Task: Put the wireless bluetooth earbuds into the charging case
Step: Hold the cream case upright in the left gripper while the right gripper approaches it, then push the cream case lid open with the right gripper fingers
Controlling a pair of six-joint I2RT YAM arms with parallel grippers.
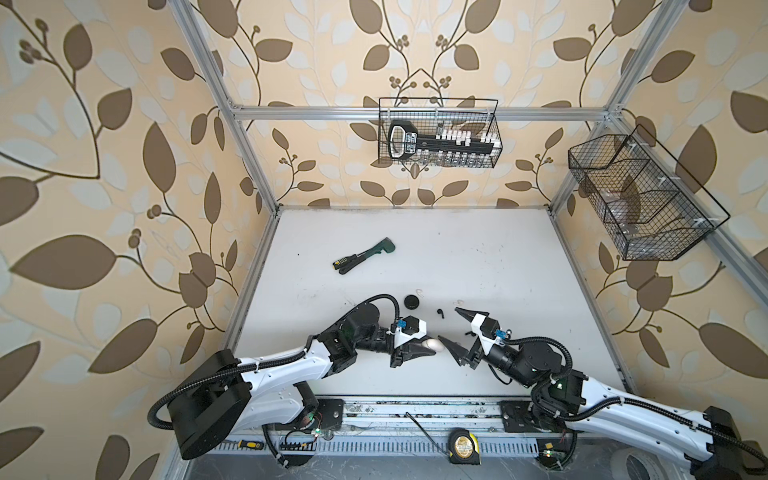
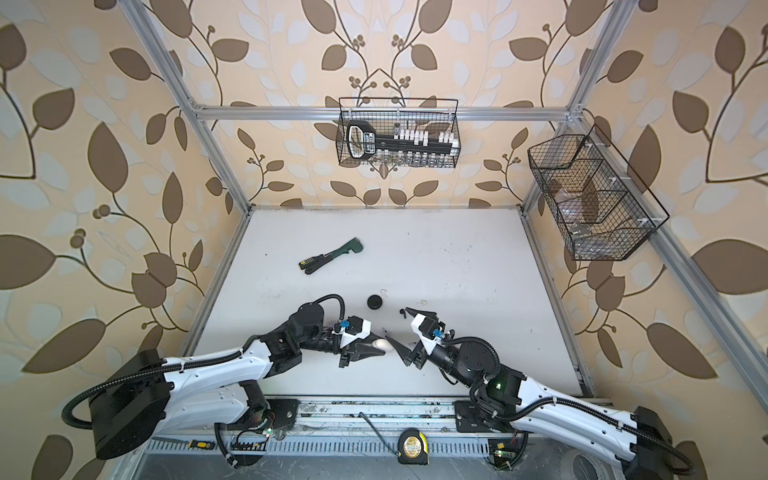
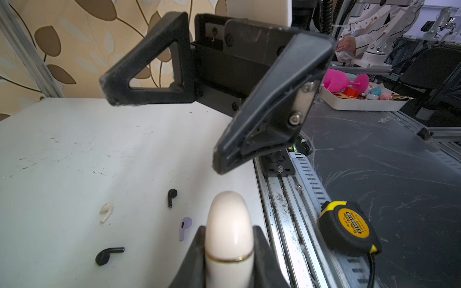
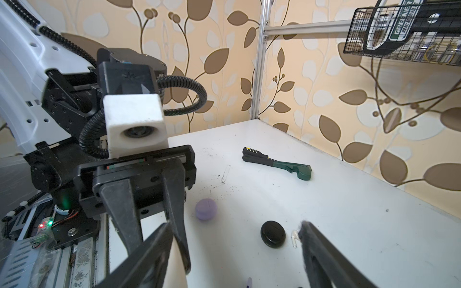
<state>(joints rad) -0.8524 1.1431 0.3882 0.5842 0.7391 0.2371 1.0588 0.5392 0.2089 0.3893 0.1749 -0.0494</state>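
I can see that the cream charging case's lid is shut, so I should hold the case still with my left gripper while a finger of my right gripper flips the lid open at its seam.
My left gripper is shut on a closed cream charging case with a gold seam, held above the table's front; the case shows in both top views. My right gripper faces it, open and empty, its fingers spread wide. On the table lie a white earbud, two black earbuds and a lilac earbud. Another white earbud lies beside a closed black case. A closed lilac case sits near the left gripper.
A green-handled tool lies mid-table toward the back left. Wire baskets hang on the back wall and the right wall. A yellow tape measure and a screwdriver lie beyond the front rail.
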